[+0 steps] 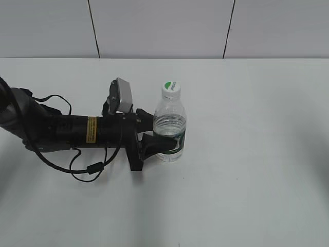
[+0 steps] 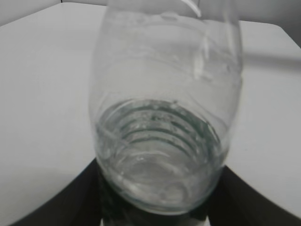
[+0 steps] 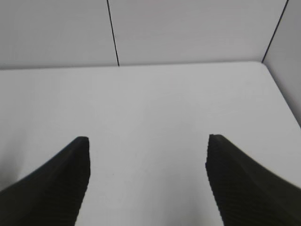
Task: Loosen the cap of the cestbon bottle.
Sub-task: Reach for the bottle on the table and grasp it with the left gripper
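Observation:
The cestbon bottle's lower body (image 1: 176,136) is in my left gripper, well below the cap, so that gripper should stay there while my right gripper turns the white cap (image 1: 171,89) from above.
The cestbon bottle (image 1: 170,128) stands upright near the middle of the white table, clear with a dark green label band low down. Its white cap (image 1: 171,89) with a green patch sits on top. My left gripper (image 1: 159,139) reaches in from the left and is shut on the bottle's lower body. In the left wrist view the bottle (image 2: 164,117) fills the frame between the dark fingers; the cap is out of that view. My right gripper (image 3: 148,146) is open and empty over bare table; it does not show in the exterior view.
The white table (image 1: 257,154) runs back to a pale panelled wall (image 1: 164,25). The left arm with its cables (image 1: 77,131) lies across the table's left side. The table's right edge shows in the right wrist view (image 3: 282,94).

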Controlling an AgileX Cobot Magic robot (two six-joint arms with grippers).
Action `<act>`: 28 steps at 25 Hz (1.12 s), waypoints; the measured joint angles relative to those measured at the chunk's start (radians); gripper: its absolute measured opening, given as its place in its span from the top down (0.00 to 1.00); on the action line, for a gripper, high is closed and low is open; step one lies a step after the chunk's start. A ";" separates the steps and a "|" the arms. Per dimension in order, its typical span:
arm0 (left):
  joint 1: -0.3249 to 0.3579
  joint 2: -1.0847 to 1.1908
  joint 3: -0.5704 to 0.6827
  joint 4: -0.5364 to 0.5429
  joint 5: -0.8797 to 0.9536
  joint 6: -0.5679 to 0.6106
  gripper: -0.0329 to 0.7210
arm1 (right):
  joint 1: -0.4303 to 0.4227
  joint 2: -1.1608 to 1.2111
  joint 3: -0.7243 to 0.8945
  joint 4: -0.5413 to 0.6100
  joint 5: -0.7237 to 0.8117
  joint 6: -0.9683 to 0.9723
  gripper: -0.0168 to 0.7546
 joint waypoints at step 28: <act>0.000 0.000 -0.004 0.124 -0.034 0.001 0.50 | 0.108 0.729 -0.823 0.193 0.810 -0.022 0.47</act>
